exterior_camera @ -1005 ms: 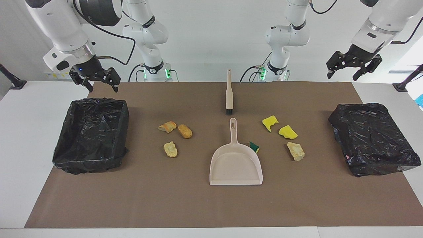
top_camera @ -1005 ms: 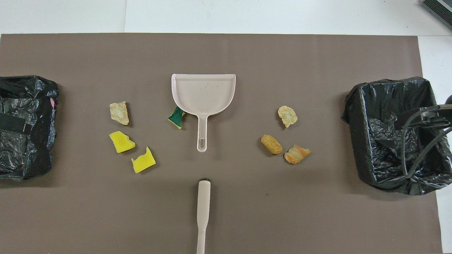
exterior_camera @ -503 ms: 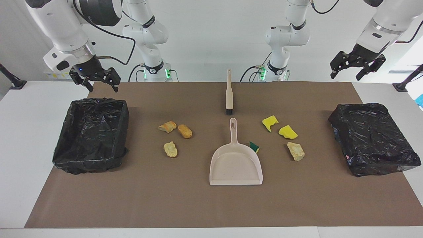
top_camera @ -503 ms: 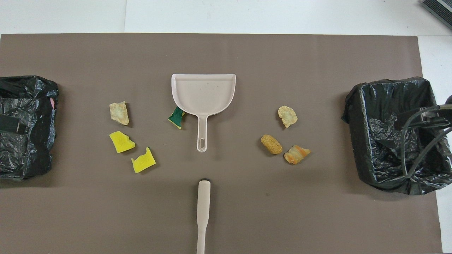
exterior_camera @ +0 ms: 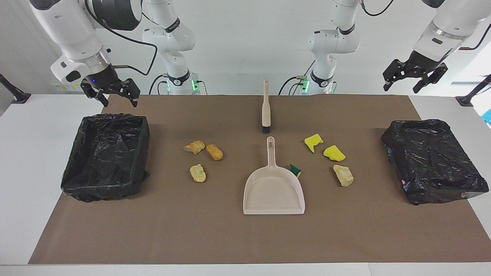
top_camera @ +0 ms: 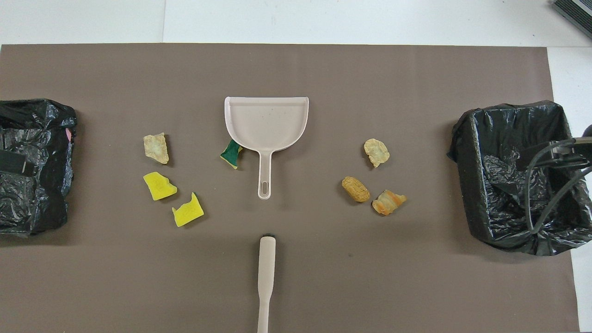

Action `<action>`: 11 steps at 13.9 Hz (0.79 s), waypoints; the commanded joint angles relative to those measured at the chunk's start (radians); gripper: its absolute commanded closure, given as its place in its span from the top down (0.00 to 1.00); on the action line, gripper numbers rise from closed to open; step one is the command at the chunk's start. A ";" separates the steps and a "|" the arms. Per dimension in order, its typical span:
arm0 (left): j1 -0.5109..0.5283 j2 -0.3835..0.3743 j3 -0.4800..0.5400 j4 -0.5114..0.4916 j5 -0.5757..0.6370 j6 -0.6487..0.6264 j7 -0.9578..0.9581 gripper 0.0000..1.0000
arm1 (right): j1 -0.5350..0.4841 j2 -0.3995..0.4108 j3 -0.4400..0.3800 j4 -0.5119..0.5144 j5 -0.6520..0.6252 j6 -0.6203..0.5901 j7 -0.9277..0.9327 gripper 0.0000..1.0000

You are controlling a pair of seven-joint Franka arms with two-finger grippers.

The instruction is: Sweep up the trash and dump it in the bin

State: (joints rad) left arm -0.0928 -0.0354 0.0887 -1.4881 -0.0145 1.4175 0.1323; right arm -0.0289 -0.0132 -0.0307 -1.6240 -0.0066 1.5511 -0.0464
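The beige dustpan has a straight open edge, so when the robot sweeps the yellow sponge pieces, they will slide over that edge and collect inside the dustpan.
Several scraps of trash lie on the brown mat. Two yellow sponge pieces, a tan lump and a green-yellow sponge lie toward the left arm's end. Three bread-like lumps lie toward the right arm's end. The beige dustpan lies mid-table, and the beige brush lies nearer to the robots. My right gripper is open and empty, high over the near end of a black-lined bin. My left gripper is open and empty, high above the other bin.
The green-yellow sponge touches the dustpan beside its handle. The brush lies in line with that handle. The bins stand at the two ends of the mat.
My left gripper shifted barely outward between the earliest frames and half a second ago, then held. My right gripper barely moved. Nothing on the table moved.
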 commanded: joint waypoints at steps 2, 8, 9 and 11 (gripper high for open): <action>0.001 -0.015 -0.004 -0.017 0.011 -0.006 0.001 1.00 | 0.015 0.010 0.009 -0.013 0.016 0.027 0.010 1.00; 0.008 -0.014 -0.004 -0.015 0.011 -0.003 0.001 1.00 | 0.035 0.061 0.032 0.003 0.017 0.046 0.014 1.00; 0.007 -0.014 -0.004 -0.015 0.011 -0.003 0.000 1.00 | 0.055 0.061 0.031 0.003 0.017 0.066 0.014 1.00; 0.001 -0.014 -0.004 -0.015 0.011 0.000 0.000 1.00 | 0.066 0.059 0.032 0.000 0.016 0.069 0.025 1.00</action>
State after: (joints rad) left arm -0.0916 -0.0354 0.0883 -1.4881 -0.0145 1.4175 0.1323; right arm 0.0356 0.0476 -0.0047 -1.6247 -0.0054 1.6044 -0.0464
